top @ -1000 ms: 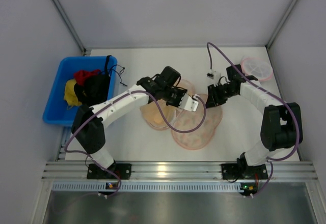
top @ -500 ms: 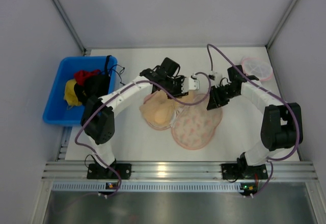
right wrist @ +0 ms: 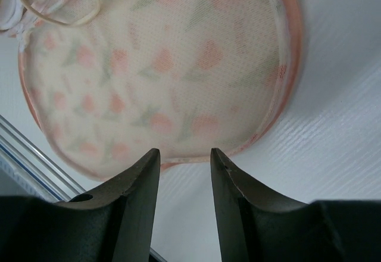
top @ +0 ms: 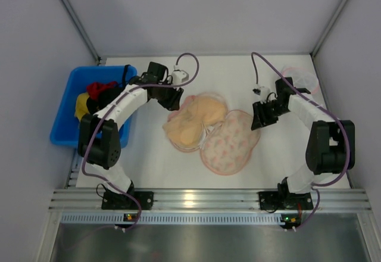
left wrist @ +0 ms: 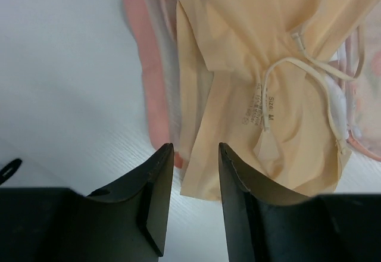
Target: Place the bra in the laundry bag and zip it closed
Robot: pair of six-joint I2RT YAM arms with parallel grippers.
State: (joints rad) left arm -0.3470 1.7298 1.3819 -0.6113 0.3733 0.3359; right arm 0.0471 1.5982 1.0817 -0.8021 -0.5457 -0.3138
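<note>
The bra's left edge is sticking out past the laundry bag's rim. Next, my left gripper should pull the bra (right wrist: 74, 21) toward the bag's uncovered lobe to bring that edge in, before it folds the lobe over.
The tan bra (top: 193, 121) lies spread on the left lobe of the patterned laundry bag (top: 231, 146), whose right lobe is uncovered. In the left wrist view the bra (left wrist: 256, 65) shows its size label and thin straps, and the bag's pink edge (left wrist: 149, 77) sticks out beside it. My left gripper (top: 174, 101) is open and empty just off the bra's back-left edge; its tips (left wrist: 193, 150) sit at the fabric's corner. My right gripper (top: 258, 121) is open and empty at the bag's right edge, its tips (right wrist: 184, 153) just short of the bag's rim (right wrist: 161, 65).
A blue bin (top: 68, 113) with red, yellow and black clothes stands at the left. A small round pink-rimmed mesh item (top: 300, 78) lies at the back right. Grey walls close in the table on three sides; a metal rail runs along the front.
My left gripper has swung from over the middle of the bag to the back left, clear of it. The bra now lies uncovered and more spread. The right gripper has barely shifted.
</note>
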